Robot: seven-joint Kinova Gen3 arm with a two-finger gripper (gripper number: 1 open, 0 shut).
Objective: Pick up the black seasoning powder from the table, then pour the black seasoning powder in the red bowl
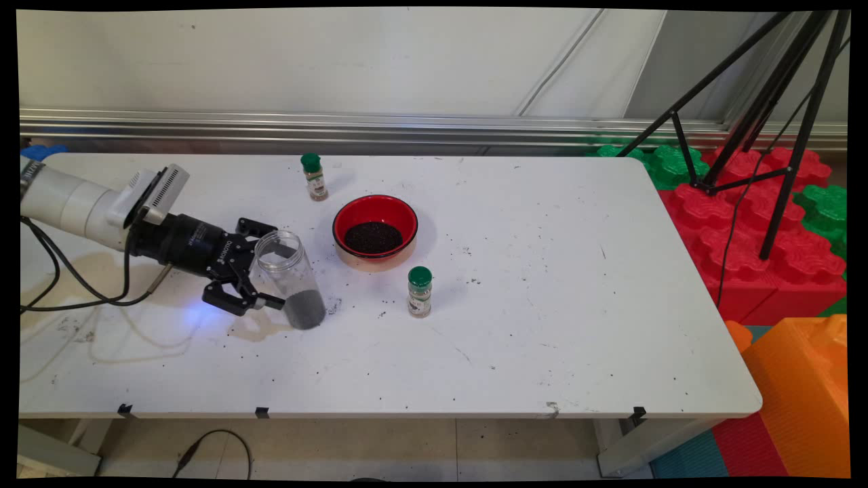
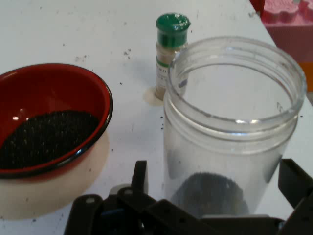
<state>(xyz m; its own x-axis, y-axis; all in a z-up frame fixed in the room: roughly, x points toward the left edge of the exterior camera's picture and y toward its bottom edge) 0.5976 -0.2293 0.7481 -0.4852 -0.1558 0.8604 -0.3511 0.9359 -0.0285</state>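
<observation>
I expect the dark grain [image 1: 305, 310] to pour out when I tip the jar, because the jar's wide opening [image 1: 278, 249] is open and spilled grains are lying loose.
A clear plastic jar [image 1: 293, 281] [image 2: 230, 122] stands without a lid on the white table [image 1: 542, 305], with a little dark grain in its bottom. My gripper [image 1: 275, 268] [image 2: 217, 176] reaches in level from the left and is open, one finger on each side of the jar's lower half. In the hand view a thin gap shows between the left finger [image 2: 140, 174] and the jar wall. Just right of the jar sits a red bowl [image 1: 375, 203] [image 2: 58, 81] with a black rim, holding dark grains.
A green-capped spice bottle [image 1: 420, 291] [image 2: 168, 54] stands right of the jar, below the bowl. A second one [image 1: 314, 177] stands near the table's far edge. Spilled grains and stains mark the table by the jar. A black tripod [image 1: 759, 122] and coloured blocks [image 1: 766, 224] stand to the right.
</observation>
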